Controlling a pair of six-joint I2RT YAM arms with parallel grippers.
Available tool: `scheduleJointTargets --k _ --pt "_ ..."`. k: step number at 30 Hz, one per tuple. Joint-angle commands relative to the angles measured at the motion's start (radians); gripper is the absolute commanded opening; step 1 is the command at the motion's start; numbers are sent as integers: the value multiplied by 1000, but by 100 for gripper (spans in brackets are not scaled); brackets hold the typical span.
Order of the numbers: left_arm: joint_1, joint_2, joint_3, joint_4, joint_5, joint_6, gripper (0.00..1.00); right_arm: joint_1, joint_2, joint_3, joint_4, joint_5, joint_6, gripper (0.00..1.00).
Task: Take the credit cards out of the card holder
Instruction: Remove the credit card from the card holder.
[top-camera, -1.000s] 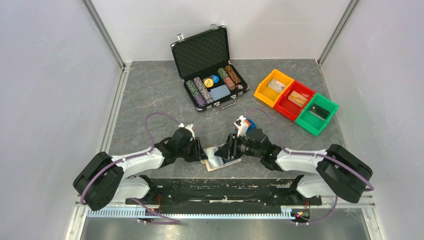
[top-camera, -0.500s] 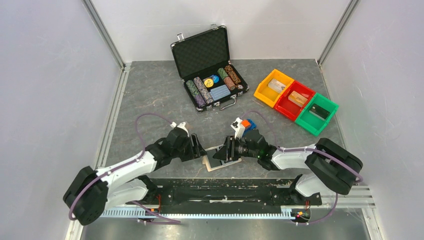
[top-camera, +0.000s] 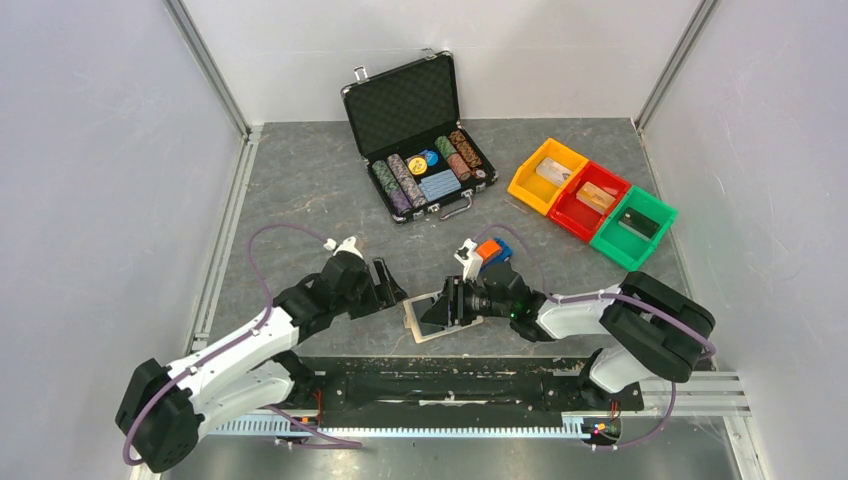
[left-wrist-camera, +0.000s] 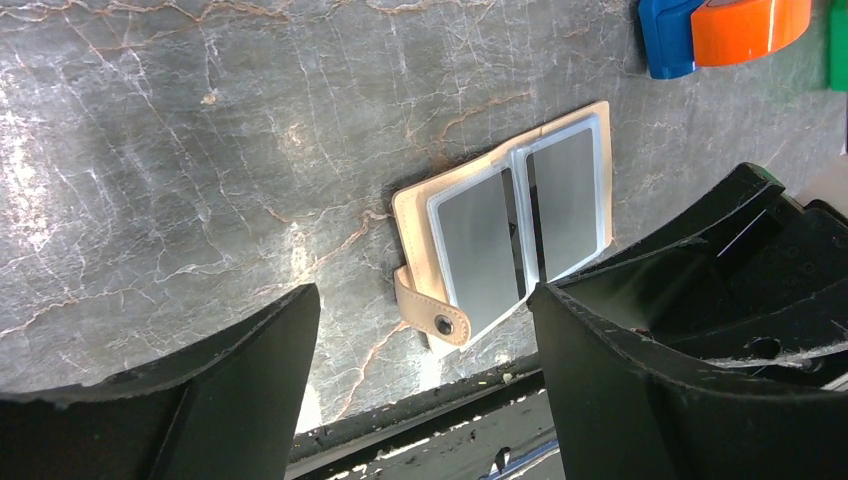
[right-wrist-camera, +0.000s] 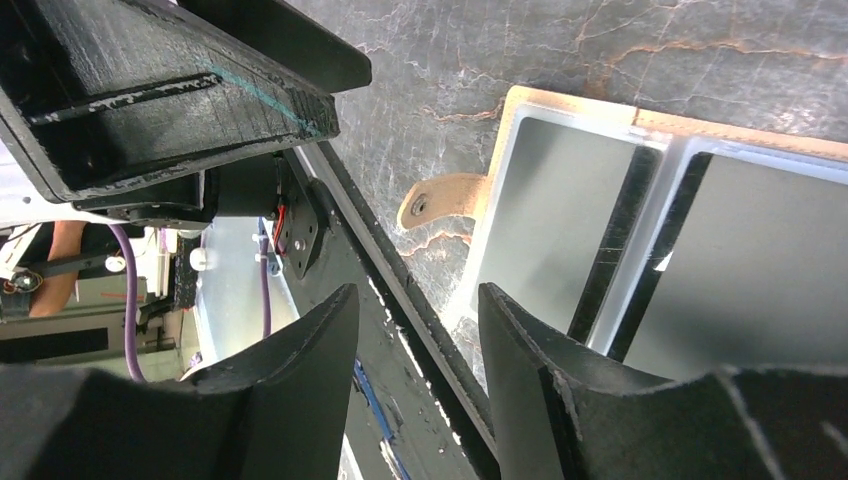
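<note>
My left gripper needs to steady the card holder lying loose (left-wrist-camera: 518, 222) under my right gripper by holding its snap tab end (left-wrist-camera: 416, 252) still before my right gripper pulls the cards.
The tan card holder (top-camera: 425, 322) lies open and flat near the table's front edge, its snap tab (left-wrist-camera: 437, 320) sticking out to the left. Each half (left-wrist-camera: 480, 245) shows a grey, shiny face framed in pale blue, seemingly the credit cards (right-wrist-camera: 545, 215) in their sleeves. My left gripper (top-camera: 388, 288) hangs just left of the holder, wide open, nothing between its fingers (left-wrist-camera: 425, 292). My right gripper (top-camera: 438, 310) hovers low over the holder's right half, jaws partly apart and empty (right-wrist-camera: 418, 295). I cannot tell whether its right finger (right-wrist-camera: 560, 400) touches the holder.
An open black chip case (top-camera: 420, 130) stands at the back. Yellow (top-camera: 530, 185), red (top-camera: 572, 218) and green (top-camera: 615, 248) bins with small pieces sit at the right. The black front rail (left-wrist-camera: 420, 400) runs just in front of the holder. Both grippers are close together.
My left gripper has opened, let go of the holder's raised flap and drawn back to the left. The holder now lies flat. The right gripper has shifted a little left.
</note>
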Motion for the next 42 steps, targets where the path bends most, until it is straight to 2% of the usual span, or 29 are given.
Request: scheduleJointTargets --k 1,7,13,20,27,36,42 --pt "4 -21 38 -24 -14 24 85 11 10 50 24 -13 -13 50" --pt "3 23 14 50 57 45 85 10 -42 73 -101 41 -82 51" --pt "3 107 -6 142 119 55 79 2 -66 103 -222 115 -160 45" --pt "4 208 -42 218 136 59 71 -13 -88 101 -270 150 -199 43" --pt "4 287 -54 275 161 65 59 -15 -49 104 -247 117 -195 42" --pt "4 330 -79 290 139 77 44 -15 41 118 -239 136 -202 41" --pt "4 360 -69 257 123 94 37 -15 28 100 -259 175 -204 42"
